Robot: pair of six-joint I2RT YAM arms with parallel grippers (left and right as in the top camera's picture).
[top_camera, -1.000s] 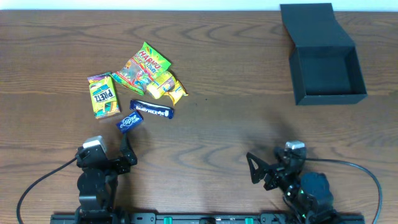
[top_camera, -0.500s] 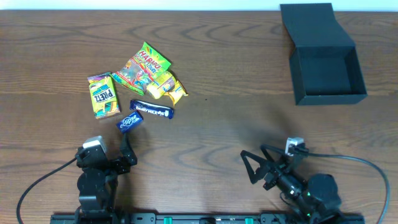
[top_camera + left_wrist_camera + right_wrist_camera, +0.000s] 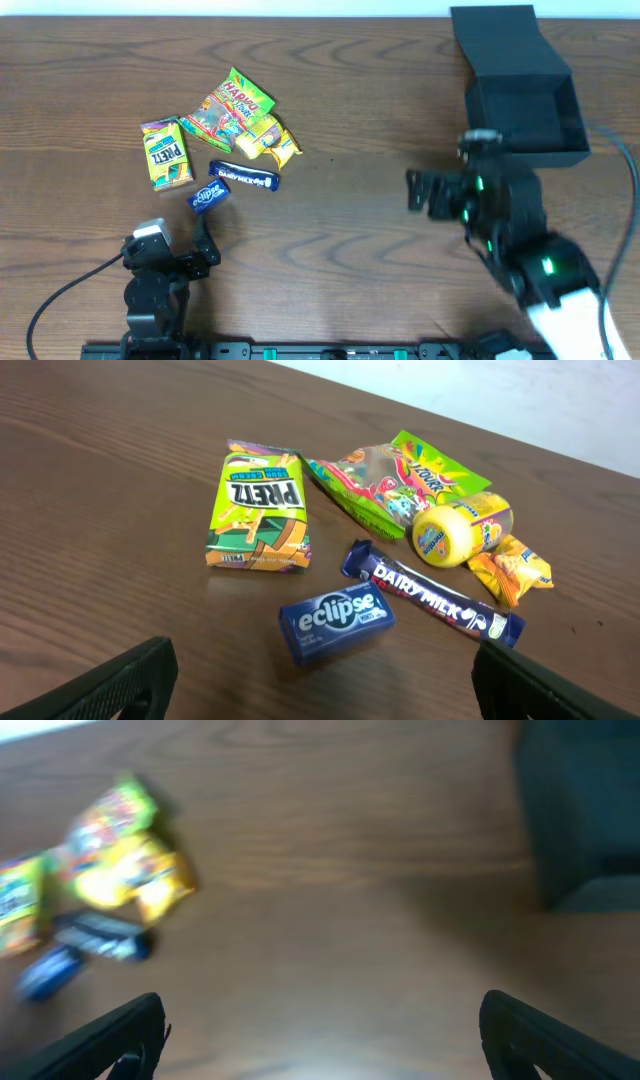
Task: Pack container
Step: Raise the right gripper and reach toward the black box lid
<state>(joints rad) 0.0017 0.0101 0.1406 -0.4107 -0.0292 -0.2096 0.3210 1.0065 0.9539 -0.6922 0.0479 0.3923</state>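
Observation:
The line of the black container's snack-facing side runs crosswise to my right gripper's open fingers, so that gripper should keep going to that side's rim (image 3: pixel 532 820) and close there.
The black container (image 3: pixel 520 105) lies open at the far right of the table, its flap lid (image 3: pixel 495 38) folded back; it appears blurred in the right wrist view (image 3: pixel 585 810). My right gripper (image 3: pixel 413 190) hangs open and empty above the table, just left of the container's front corner, and the arm hides part of its front wall. My left gripper (image 3: pixel 180 252) rests open near the front left edge, empty (image 3: pixel 325 695). Just beyond it lie a blue Eclipse pack (image 3: pixel 335 622), a Dairy Milk bar (image 3: pixel 435 595) and a green Pretz box (image 3: pixel 258 510).
More snacks sit in the same cluster at the left: a Haribo bag (image 3: pixel 240 97), a yellow pack (image 3: pixel 262 135) and a small orange packet (image 3: pixel 510 568). Bare wood (image 3: pixel 360 120) separates the cluster from the container.
My right arm has lifted off the front edge and swung away from me toward the container. Its jaws stayed open. The left arm and the snacks have not moved.

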